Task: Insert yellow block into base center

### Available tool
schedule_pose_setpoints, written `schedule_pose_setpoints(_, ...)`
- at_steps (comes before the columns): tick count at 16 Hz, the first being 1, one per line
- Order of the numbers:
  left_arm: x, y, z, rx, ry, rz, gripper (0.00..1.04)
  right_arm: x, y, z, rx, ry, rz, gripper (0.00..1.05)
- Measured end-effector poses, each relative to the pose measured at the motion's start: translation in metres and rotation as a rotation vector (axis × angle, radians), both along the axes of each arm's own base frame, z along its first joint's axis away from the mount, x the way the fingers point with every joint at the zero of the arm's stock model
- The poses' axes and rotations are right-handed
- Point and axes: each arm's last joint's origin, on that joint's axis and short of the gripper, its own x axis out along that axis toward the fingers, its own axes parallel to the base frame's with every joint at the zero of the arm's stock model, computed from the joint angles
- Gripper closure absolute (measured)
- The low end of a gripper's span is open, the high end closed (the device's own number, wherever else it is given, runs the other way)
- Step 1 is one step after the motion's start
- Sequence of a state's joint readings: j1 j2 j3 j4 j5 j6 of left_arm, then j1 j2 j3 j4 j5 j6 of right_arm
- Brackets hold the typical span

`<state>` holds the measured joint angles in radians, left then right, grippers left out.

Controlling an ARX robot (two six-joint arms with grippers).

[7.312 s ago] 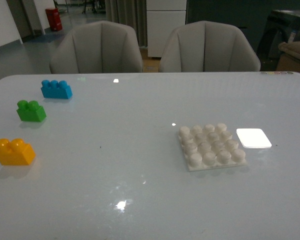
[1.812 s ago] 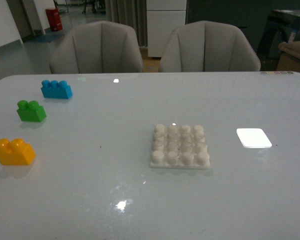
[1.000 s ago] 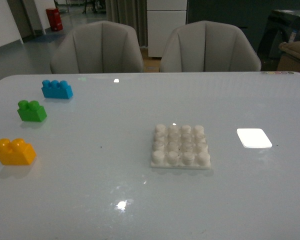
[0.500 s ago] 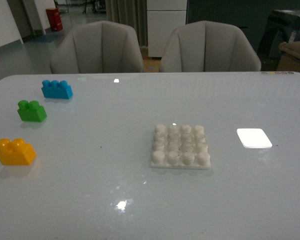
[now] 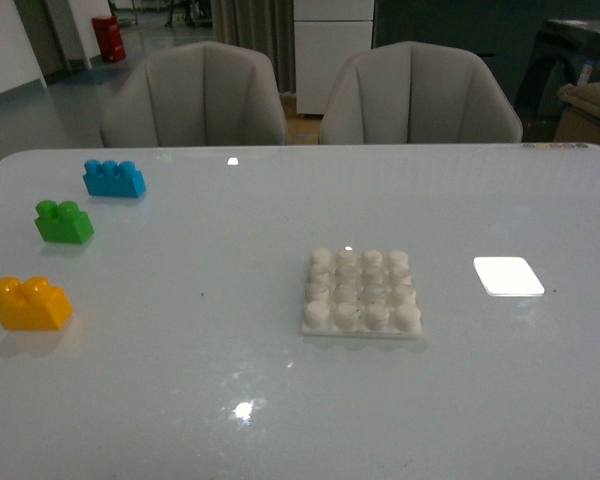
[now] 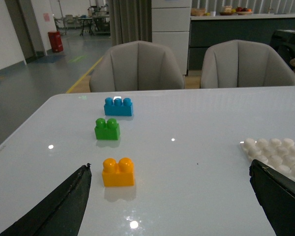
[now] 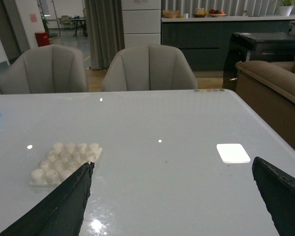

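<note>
My gripper is going to press the yellow block into the center of the white studded base [image 5: 361, 293]. Only smooth, glossy table [image 5: 360, 358] is around the base, so the base will twist a little when I press.
The yellow block [image 5: 30, 304] sits upright near the table's left front, two studs up; the left wrist view shows the block [image 6: 118, 172] too. The white studded base [image 5: 361, 292] lies flat in the middle of the table and shows in both wrist views [image 6: 277, 155] [image 7: 66, 162]. My left gripper [image 6: 171, 189] is open, well short of the yellow block, its dark fingers [image 6: 59, 206] wide apart with nothing between them. My right gripper [image 7: 172, 191] is open too, over bare table to the right of the base. Neither arm appears in the front view.
A green two-stud brick [image 5: 64, 222] and a blue three-stud brick [image 5: 114, 179] stand behind the yellow one along the left side. A flat glowing white rectangle [image 5: 507, 276] lies right of the base. Two grey chairs [image 5: 194, 96] stand behind the table's far edge.
Since 7.3 s ago the base has shifted left toward the table's middle and squared up. Over the last second nothing has moved.
</note>
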<state>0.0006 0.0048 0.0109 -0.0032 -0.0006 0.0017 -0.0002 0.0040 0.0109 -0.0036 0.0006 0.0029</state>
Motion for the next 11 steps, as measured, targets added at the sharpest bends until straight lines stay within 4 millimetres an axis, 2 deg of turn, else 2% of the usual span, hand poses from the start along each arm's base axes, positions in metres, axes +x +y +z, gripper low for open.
schedule_pose_setpoints(9, 0.0, 0.0, -0.001, -0.001, 0.005, 0.002, 0.07, 0.0, 0.0, 0.0, 0.0, 0.0, 0.0, 0.06)
schedule_pose_setpoints(10, 0.001, -0.007, 0.002, -0.009, 0.254, 0.098, 0.07, 0.0, 0.0, 0.0, 0.0, 0.0, -0.001, 0.06)
schedule_pose_setpoints(11, 0.006, -0.021, 0.058, -0.02, 0.139, 0.094, 0.07, 0.0, 0.0, 0.0, 0.0, 0.0, 0.0, 0.06)
